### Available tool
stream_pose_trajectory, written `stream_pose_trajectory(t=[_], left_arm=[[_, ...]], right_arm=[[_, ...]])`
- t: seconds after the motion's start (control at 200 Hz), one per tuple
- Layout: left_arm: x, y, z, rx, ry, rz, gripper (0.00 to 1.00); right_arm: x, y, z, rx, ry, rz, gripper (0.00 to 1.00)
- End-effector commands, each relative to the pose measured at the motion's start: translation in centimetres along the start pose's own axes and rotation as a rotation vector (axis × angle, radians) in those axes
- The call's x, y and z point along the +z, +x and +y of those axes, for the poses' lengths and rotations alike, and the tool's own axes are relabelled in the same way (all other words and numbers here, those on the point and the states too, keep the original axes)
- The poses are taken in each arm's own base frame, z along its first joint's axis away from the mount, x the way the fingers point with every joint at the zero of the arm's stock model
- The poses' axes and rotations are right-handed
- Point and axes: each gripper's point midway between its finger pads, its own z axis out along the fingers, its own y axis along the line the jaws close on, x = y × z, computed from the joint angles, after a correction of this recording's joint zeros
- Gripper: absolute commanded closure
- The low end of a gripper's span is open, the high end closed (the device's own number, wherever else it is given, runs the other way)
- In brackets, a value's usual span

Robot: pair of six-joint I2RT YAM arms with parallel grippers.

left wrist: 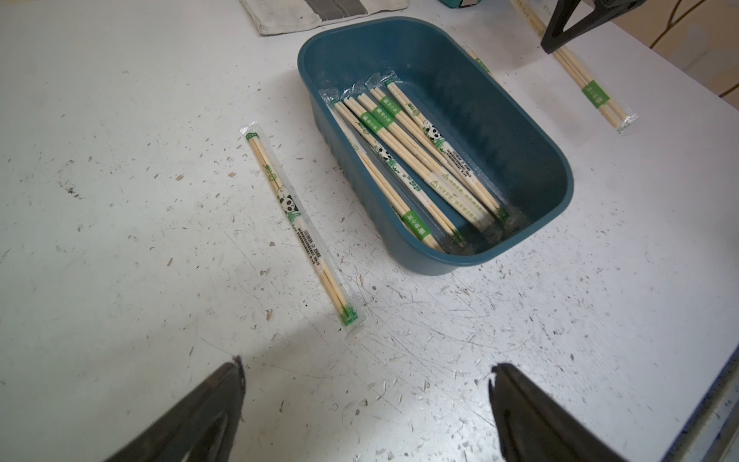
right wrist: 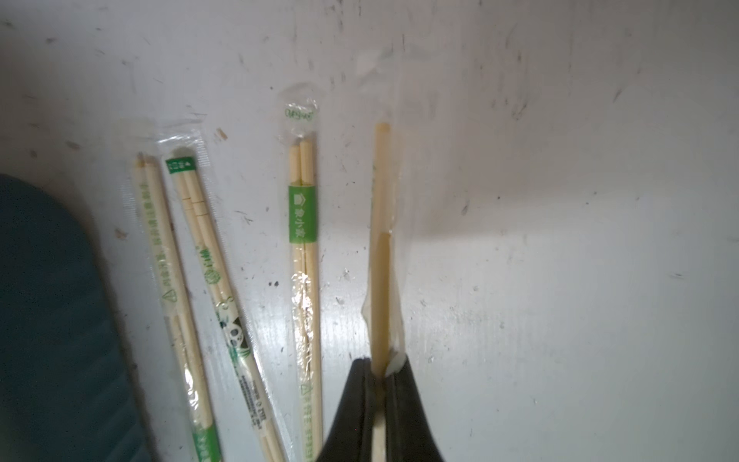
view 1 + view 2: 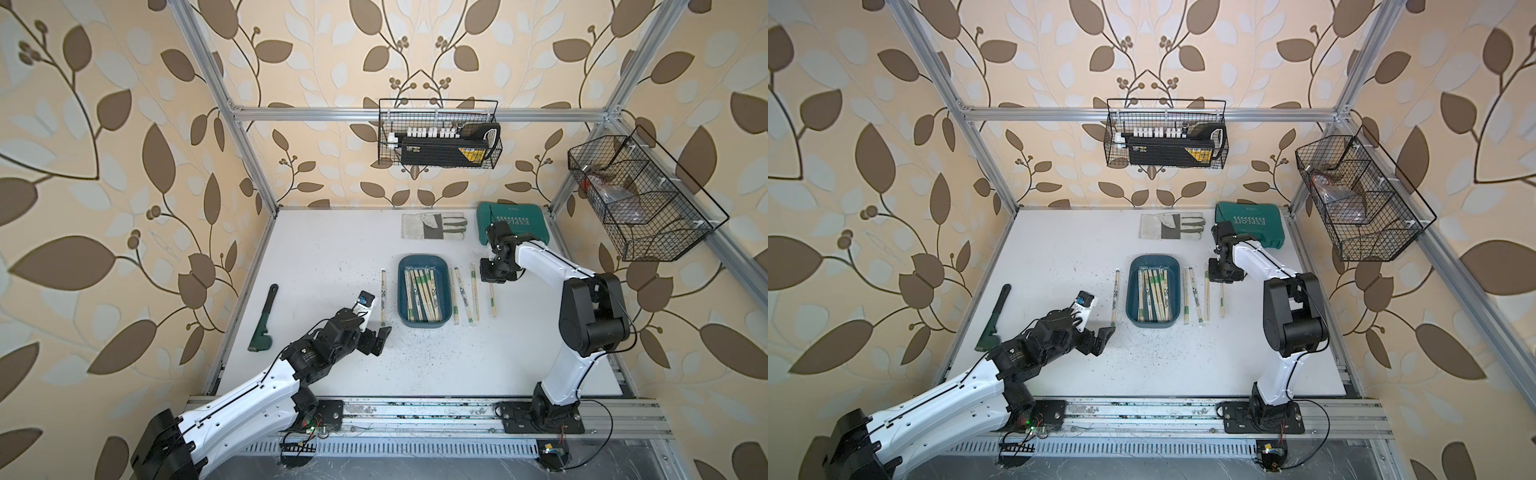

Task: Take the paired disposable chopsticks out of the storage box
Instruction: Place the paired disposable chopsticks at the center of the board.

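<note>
My right gripper keeps lowering the held chopsticks, which are parallel to the nearest lying pair with clear tabletop (image 3: 487, 312) below, until they touch down, and then lets go.
The teal storage box (image 3: 424, 259) (image 3: 1154, 259) (image 1: 520, 152) sits mid-table and holds several sleeved chopstick pairs (image 3: 422, 293) (image 1: 416, 160). To the right of the box, my right gripper (image 3: 491, 279) (image 2: 382, 374) is shut on the middle part of a sleeved pair (image 3: 493, 301) (image 2: 380, 240). That pair stretches toward the front, low at the table; contact is unclear. Three pairs (image 2: 306, 260) lie between it and the box. One pair (image 3: 383, 297) (image 1: 298, 224) lies left of the box. My left gripper (image 3: 380, 338) (image 1: 368, 366) hangs open and empty near that pair's front end.
A dark green wrench (image 3: 263, 320) lies at the table's left side. A work glove (image 3: 434, 225) and a green lettered tool case (image 3: 515, 222) sit at the back. Black wire baskets hang on the rear rail (image 3: 438, 133) and the right rail (image 3: 640, 199).
</note>
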Motion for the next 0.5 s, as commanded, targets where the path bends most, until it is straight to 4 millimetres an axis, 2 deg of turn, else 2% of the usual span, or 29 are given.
stream_pose_trajectory(t=[0.0,0.135,0.495], left_arm=[[-0.1,-1.1,-0.1,0.001,0.002,-0.038,0.01],[0.0,-1.1,-0.2,0.001,0.003,-0.036,0.01],[0.1,-1.1,-0.2,0.004,0.002,-0.032,0.01]], right_arm=[[1.5,0.2,-0.2,-0.016,0.029,0.014,0.94],[2.5,0.4,0.3,-0.011,0.009,0.030,0.93],[3.2,1.2,0.6,-0.027,0.011,0.058,0.92]])
